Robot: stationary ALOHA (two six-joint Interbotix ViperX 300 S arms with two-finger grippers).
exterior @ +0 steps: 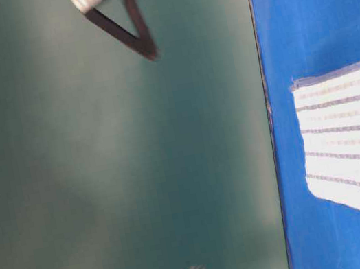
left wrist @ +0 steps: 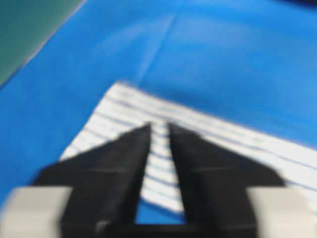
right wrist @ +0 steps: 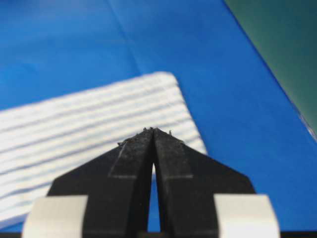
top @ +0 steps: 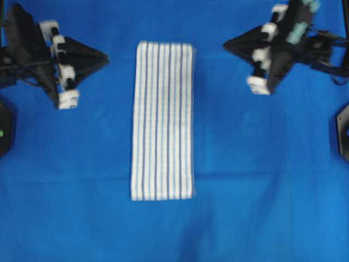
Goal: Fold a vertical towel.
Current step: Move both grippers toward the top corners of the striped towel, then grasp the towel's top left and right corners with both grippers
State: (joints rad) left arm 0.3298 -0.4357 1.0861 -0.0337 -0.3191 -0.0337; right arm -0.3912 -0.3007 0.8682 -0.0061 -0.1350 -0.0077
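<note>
I keep lowering my right gripper toward the nearer far corner [top: 191, 48] until closing there, since the towel's far end [top: 165, 47] lies flat and clear on the blue cloth.
The towel [top: 162, 120] lies flat and lengthwise on the blue cloth, white with thin blue and dark stripes, its far end toward the top of the overhead view. My left gripper [top: 105, 56] hovers left of the towel's far left corner, apart from it. In the left wrist view the left gripper [left wrist: 159, 128] is open by a narrow gap, with the towel [left wrist: 114, 111] showing through it. My right gripper [top: 226, 45] hangs right of the far right corner. In the right wrist view the right gripper [right wrist: 153, 130] is shut and empty above the towel [right wrist: 89, 119].
A large plain blue cloth [top: 262, 164] covers the table, with faint creases. Black arm bases sit at the left edge [top: 5, 128] and the right edge [top: 343, 131]. The table-level view shows the towel's end [exterior: 355, 138] and a green wall [exterior: 103, 176].
</note>
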